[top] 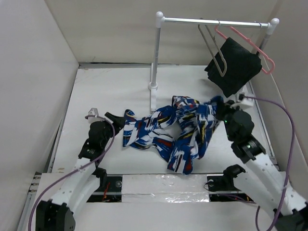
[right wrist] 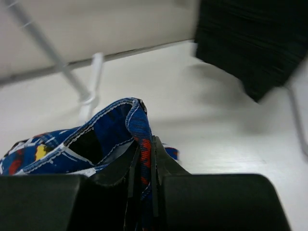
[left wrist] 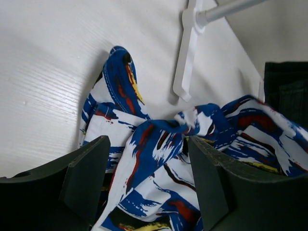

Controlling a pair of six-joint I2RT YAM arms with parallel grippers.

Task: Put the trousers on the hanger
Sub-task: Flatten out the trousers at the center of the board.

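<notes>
Next, I lay down their end in my right gripper, as the trousers still bunch up beside it, then grip the trousers' bunched folds and pull them open.
The printed blue, white and red trousers lie crumpled on the white table, between the two arms. My right gripper is at their right end. In the right wrist view it is shut on a folded edge of the trousers. My left gripper is at their left end. In the left wrist view it stands open, and the trousers lie between and beyond its fingers, ungripped. The grey wire hanger hangs empty on the rail at the back right.
A white rack has a post, a foot and a top rail. A pink hanger on the rail carries a black cloth, hanging just behind my right gripper. White walls enclose the table at left, back and right.
</notes>
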